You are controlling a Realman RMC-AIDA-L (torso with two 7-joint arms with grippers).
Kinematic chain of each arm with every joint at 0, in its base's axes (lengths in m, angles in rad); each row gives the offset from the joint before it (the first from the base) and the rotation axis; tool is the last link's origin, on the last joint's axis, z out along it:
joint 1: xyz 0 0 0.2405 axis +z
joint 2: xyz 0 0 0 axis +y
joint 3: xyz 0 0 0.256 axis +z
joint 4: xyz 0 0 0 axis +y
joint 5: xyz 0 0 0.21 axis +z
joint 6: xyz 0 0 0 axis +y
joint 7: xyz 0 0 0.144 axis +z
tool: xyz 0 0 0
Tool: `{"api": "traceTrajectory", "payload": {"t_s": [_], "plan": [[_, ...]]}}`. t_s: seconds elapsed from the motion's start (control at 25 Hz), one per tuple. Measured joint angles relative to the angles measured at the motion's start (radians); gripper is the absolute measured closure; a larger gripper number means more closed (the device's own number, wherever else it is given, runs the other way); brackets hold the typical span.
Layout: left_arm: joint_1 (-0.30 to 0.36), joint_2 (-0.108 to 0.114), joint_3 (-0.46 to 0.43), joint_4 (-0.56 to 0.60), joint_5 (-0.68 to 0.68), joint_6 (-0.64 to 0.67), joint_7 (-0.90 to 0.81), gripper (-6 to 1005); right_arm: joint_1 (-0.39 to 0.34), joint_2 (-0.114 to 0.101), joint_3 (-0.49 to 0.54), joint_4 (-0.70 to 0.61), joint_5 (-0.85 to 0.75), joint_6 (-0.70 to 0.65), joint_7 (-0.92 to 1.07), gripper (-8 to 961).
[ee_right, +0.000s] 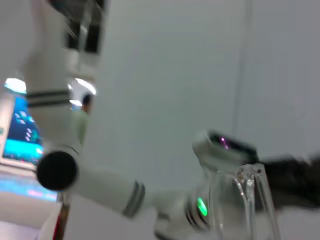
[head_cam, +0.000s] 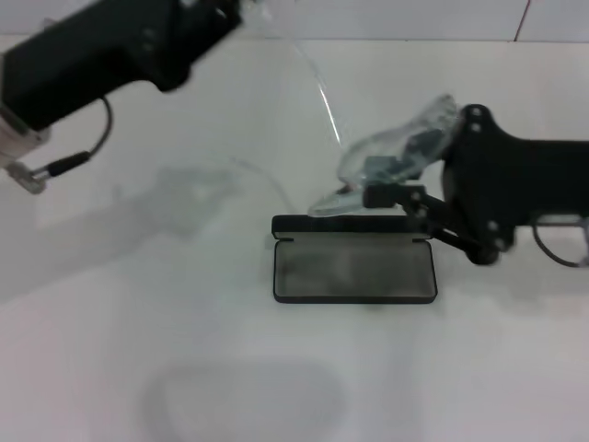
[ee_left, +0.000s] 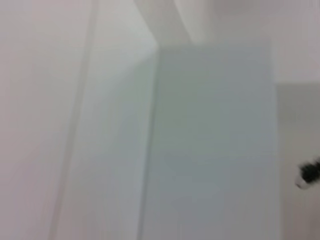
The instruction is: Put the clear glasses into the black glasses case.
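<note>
My right gripper should lift the glasses (head_cam: 379, 158) and my left gripper should fold the arm first, because the clear glasses' temple arm (head_cam: 328, 109) is sticking open above the case.
The black glasses case (head_cam: 354, 269) lies open at the table's middle, grey lining up, its lid (head_cam: 350, 226) standing along the far edge. Just above and behind the lid, the clear glasses (head_cam: 405, 138) hang tilted in my right gripper (head_cam: 375, 182), which reaches in from the right and is shut on the frame. One thin clear temple arm (head_cam: 322, 92) curves up and left toward my left gripper (head_cam: 225, 11), raised at the top left. Whether it touches the temple I cannot tell. A clear piece of the glasses (ee_right: 250, 200) shows in the right wrist view.
The white table (head_cam: 138, 304) spreads around the case. A cable and plug (head_cam: 55, 168) hang from my left arm. The left wrist view holds pale wall panels and a small dark thing at the right edge. The right wrist view looks at a white robot arm (ee_right: 90, 180) with a green light.
</note>
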State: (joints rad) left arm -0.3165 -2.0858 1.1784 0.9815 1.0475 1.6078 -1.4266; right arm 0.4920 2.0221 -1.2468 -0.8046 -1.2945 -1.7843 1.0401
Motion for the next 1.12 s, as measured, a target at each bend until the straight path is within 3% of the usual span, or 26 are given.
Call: {"api": "traceTrajectory", "payload": {"t_s": [0.24, 0.44, 0.84, 1.12], "plan": [[-0.015, -0.003, -0.081, -0.092, -0.02, 0.011, 0.021, 812, -0.022, -0.002, -0.001, 0.033, 0.068, -0.2, -0.169, 844], [-0.053, -0.001, -0.086, -0.157, -0.025, 0.013, 0.033, 812, 0.001, -0.002, -0.001, 0.035, 0.069, -0.299, -0.203, 843], [-0.127, 0.0, 0.056, -0.163, 0.002, 0.018, 0.026, 812, 0.102, -0.003, 0.0, 0.104, 0.063, -0.198, -0.224, 843], [-0.141, 0.001, 0.062, -0.162, 0.008, 0.04, 0.025, 813, 0.107, -0.003, 0.0, 0.118, 0.061, -0.137, -0.234, 842]]}}
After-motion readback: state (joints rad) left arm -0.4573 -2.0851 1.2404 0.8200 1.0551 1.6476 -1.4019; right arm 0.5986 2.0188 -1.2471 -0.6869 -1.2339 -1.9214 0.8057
